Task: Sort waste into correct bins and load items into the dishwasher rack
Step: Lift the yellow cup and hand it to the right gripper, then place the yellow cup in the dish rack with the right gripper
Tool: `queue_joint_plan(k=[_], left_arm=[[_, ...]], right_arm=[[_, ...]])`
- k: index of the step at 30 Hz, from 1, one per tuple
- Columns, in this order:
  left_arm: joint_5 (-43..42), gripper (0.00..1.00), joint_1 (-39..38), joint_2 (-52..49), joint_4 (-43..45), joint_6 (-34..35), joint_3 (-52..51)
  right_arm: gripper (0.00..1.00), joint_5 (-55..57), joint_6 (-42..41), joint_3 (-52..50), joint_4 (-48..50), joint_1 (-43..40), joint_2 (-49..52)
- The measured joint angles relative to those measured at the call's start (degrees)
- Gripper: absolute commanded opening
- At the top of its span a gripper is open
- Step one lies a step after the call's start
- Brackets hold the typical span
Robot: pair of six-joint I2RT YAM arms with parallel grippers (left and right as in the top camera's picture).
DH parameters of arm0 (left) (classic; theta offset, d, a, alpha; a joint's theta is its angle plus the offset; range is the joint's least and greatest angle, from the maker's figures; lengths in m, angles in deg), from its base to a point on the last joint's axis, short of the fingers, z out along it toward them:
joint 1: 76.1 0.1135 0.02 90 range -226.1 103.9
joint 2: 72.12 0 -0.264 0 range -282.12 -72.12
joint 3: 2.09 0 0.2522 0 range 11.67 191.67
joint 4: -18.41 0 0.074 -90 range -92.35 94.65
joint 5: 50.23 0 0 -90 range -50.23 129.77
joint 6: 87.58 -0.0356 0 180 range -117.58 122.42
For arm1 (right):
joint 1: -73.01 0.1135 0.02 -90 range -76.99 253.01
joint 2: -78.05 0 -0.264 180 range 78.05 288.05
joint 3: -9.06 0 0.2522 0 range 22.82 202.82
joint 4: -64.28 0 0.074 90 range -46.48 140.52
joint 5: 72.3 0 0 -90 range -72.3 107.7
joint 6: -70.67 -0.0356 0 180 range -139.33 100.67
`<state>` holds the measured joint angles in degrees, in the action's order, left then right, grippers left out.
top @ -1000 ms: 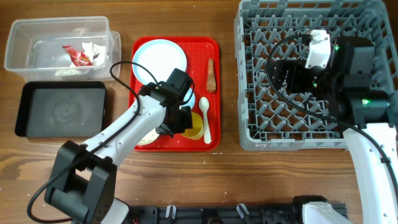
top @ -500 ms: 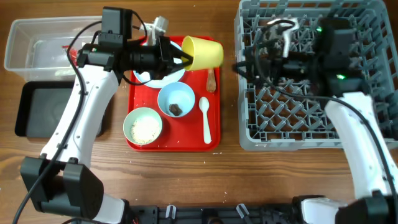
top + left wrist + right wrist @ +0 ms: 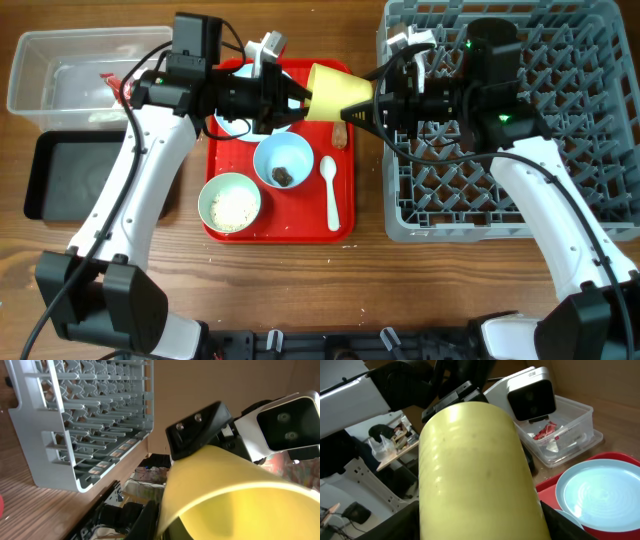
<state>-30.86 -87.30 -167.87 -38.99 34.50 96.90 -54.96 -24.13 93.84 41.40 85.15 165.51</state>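
Note:
My left gripper has the yellow cup by its rim (image 3: 317, 92), short of the dishwasher rack, so my right gripper should grab the cup's body (image 3: 341, 95) and put the cup in the rack with its opening down.
The small yellow cup (image 3: 335, 92) hangs on its side in the air between the red tray and the grey dishwasher rack (image 3: 520, 190). My left gripper (image 3: 300, 100) is shut on its rim (image 3: 235, 495). My right gripper (image 3: 368, 108) is open, its fingers close on either side of the cup's body (image 3: 470, 470). On the tray lie the light blue plate (image 3: 605, 495), a light blue bowl (image 3: 283, 158) with a dark lump (image 3: 283, 176), a pale green bowl (image 3: 230, 203) with rice, a white spoon (image 3: 331, 190) and a brown food piece (image 3: 341, 133).
The red serving tray (image 3: 300, 228) sits mid-table. The clear tub (image 3: 60, 75) holding the red-and-white wrapper (image 3: 547, 430) stands at the far left, with the shallow black tray (image 3: 80, 175) in front of it. Both arms meet at the cup above the tray's right edge.
My left gripper lifted the yellow cup off the tray and carried it right. My right gripper came out of the rack to the left and now flanks the cup.

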Motion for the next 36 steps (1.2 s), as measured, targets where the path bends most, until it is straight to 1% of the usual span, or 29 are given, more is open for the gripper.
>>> queue_joint_plan(k=[2, 4, 6, 7, 9, 10, 12, 13, 14, 16, 17, 24, 28, 32, 36], left_arm=[[-0.5, 0.07, 0.4, 0.0, 0.2, 0.2, 0.0], [-0.5, 0.05, 0.4, 0.0, 0.2, 0.2, 0.0], [-0.8, 0.04, 0.5, 0.0, 0.4, 0.2, 0.0], [-1.1, 0.04, 0.5, 0.1, 0.4, 0.2, 0.0], [-1.6, 0.04, 0.7, 0.1, 0.3, 0.2, 0.0], [-1.7, 0.04, 0.7, 0.1, 0.1, 0.2, 0.0], [-1.7, 0.05, 0.7, 0.2, -0.3, 0.2, 0.3], [-1.7, 0.15, 0.7, 0.4, -0.3, 0.2, 0.3], [-1.4, 0.22, 0.7, 0.5, -0.5, 0.2, 0.3], [0.7, 0.29, -0.1, 0.5, -1.1, 0.3, 0.3], [1.7, 0.31, -0.6, 0.5, -1.2, 0.3, 0.3], [3.7, 0.31, -1.2, 0.5, -1.2, 0.2, 0.3], [4.9, 0.31, -1.2, 0.5, -1.2, 0.2, 0.3], [5.9, 0.3, -1.2, 0.5, -1.3, 0.2, 0.3], [6.8, 0.3, -1.2, 0.5, -1.4, 0.2, 0.3]], right_arm=[[0.59, -0.4, 0.0, 0.0, 0.4, 0.2, 0.0], [0.59, -0.5, -0.1, 0.0, 0.7, 0.5, 0.0], [0.61, -0.7, -0.1, 0.0, 1.5, 0.5, 0.0], [0.64, -0.9, -0.1, 0.0, 1.8, 0.5, 0.0], [0.65, -1.2, -0.1, 0.0, 2.8, 0.5, 0.1], [0.62, -1.4, -0.2, 0.0, 3.5, 0.5, 0.1], [0.52, -1.7, -1.4, -0.1, 4.9, 0.5, 0.1], [0.49, -1.9, -1.8, -0.1, 5.0, 0.5, 0.1], [0.48, -1.9, -2.3, -0.1, 5.2, 0.5, 0.1], [0.48, -1.2, -2.7, -0.1, 5.8, 0.6, 0.1], [0.47, -1.2, -2.7, -0.1, 5.8, 0.7, 0.1], [0.47, -0.8, -2.7, -0.1, 5.8, 0.2, 0.1], [0.48, -0.9, -2.8, -0.1, 5.3, -2.3, 0.1], [0.47, -1.0, -2.1, 0.0, 0.5, -5.6, 0.1], [0.47, 0.4, 0.9, 0.1, -7.5, -8.1, 0.1]])
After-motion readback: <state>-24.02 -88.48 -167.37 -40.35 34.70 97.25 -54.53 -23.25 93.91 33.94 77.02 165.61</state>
